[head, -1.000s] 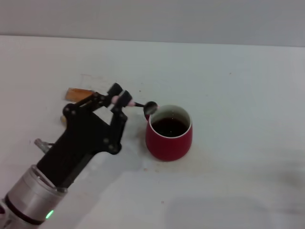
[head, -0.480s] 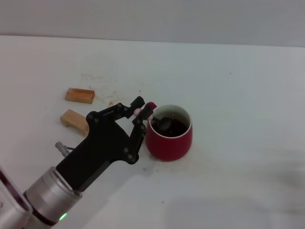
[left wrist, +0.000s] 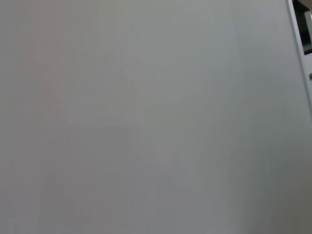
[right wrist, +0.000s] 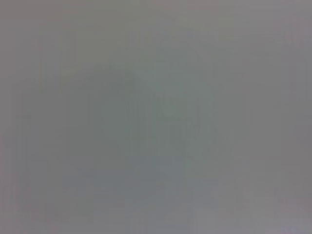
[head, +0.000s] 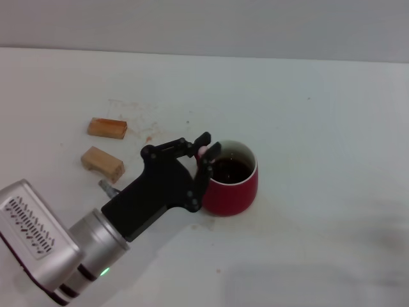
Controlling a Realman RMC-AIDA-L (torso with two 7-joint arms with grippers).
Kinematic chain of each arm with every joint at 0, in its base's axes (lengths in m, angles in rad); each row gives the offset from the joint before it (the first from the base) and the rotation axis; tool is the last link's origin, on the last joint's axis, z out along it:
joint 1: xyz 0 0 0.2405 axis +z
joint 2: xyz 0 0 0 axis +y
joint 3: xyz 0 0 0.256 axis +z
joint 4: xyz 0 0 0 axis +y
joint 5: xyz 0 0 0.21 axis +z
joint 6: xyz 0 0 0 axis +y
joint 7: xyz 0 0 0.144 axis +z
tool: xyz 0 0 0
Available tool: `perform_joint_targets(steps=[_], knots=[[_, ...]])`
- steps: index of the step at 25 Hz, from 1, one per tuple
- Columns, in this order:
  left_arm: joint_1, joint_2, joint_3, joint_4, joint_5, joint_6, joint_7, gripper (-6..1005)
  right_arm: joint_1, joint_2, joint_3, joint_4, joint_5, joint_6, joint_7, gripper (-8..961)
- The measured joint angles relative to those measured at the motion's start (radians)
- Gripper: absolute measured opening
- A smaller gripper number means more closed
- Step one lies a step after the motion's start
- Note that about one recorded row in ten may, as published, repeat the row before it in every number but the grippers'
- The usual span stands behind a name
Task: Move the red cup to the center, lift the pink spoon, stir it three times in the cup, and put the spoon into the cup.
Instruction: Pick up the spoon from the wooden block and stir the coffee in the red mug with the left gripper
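Observation:
The pink spoon sits at one edge of the red cup's opening, so next I sweep it with my left gripper back toward the opposite rim (head: 256, 164) to stir.
The red cup (head: 236, 188) stands near the middle of the white table in the head view, with dark liquid inside. My left gripper (head: 206, 150) is at the cup's left rim, shut on the pink spoon (head: 202, 151). Only a small pink bit of the handle shows between the fingertips. The spoon's bowl is hidden, down inside the cup. The wrist views show mostly blank grey surface. My right gripper is out of view.
Two tan wooden blocks (head: 107, 128) (head: 101, 164) lie on the table to the left of the cup, behind my left arm. The white table (head: 332, 128) stretches open to the right and back.
My left gripper has moved right and down to the cup's rim, carrying the spoon. The spoon's bowl went from above the rim into the cup.

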Motion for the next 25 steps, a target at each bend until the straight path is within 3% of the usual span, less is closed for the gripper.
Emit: perform_joint_targets(steps=[11, 25], knots=[[-0.043, -0.007, 0.064, -0.035, 0.003, -0.017, 0.000, 144, -0.002, 0.001, 0.000, 0.003, -0.002, 0.001, 0.000, 1], [0.033, 0.002, 0.026, -0.053, -0.004, -0.035, 0.055, 144, -0.005, 0.002, 0.000, 0.003, -0.003, 0.006, 0.000, 0]])
